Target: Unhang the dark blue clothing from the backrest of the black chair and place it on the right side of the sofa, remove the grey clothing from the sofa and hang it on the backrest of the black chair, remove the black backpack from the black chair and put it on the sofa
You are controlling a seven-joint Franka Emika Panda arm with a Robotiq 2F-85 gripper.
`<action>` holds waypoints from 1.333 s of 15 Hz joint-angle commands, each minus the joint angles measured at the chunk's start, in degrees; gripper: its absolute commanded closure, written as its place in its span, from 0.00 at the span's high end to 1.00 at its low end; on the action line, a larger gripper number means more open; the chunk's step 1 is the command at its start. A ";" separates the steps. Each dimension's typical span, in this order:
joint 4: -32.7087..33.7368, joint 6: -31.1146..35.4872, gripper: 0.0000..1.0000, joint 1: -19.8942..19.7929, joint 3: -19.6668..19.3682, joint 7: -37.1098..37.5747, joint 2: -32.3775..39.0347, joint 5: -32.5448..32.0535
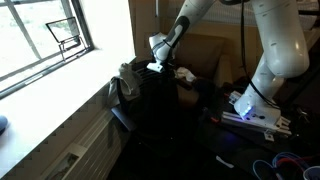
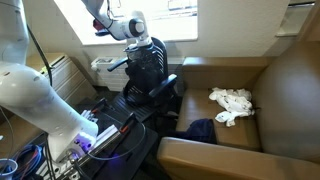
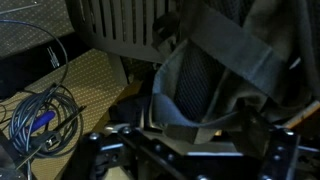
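The black backpack's strapped top (image 3: pixel 195 112) is just below the robot's open fingers, so the gripper should continue to go toward the grey straps (image 3: pixel 212 88) until its fingers can close around them.
The black backpack (image 2: pixel 148 68) stands upright on the black chair (image 2: pixel 166 92). In the wrist view the backpack (image 3: pixel 205 70) and its grey straps fill the middle, with the ribbed backrest (image 3: pixel 110 25) behind it. My gripper (image 2: pixel 147 40) hangs open just above the backpack's top, holding nothing; it also shows above the chair (image 1: pixel 155 105) as the gripper (image 1: pixel 155 62). The white clothing (image 2: pixel 232 103) lies crumpled on the sofa (image 2: pixel 285 80) seat. The dark blue clothing (image 2: pixel 200 130) lies on the seat's edge near the chair. The white clothing shows pale beside the chair.
A bundle of cables (image 3: pixel 40 110) lies on the floor beside the chair. The robot base (image 1: pixel 255 110) with more cables stands close to the chair. A window wall (image 1: pixel 60 40) runs along one side, with a pale grey object (image 1: pixel 125 82) near it.
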 commanded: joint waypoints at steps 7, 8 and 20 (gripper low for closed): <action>3.96 -4.79 1.00 -3.18 1.55 -12.33 4.63 8.88; 5.06 -6.67 1.00 -3.78 2.23 -13.75 5.62 9.56; 7.22 -8.40 0.58 -1.45 -0.28 -9.71 8.34 8.67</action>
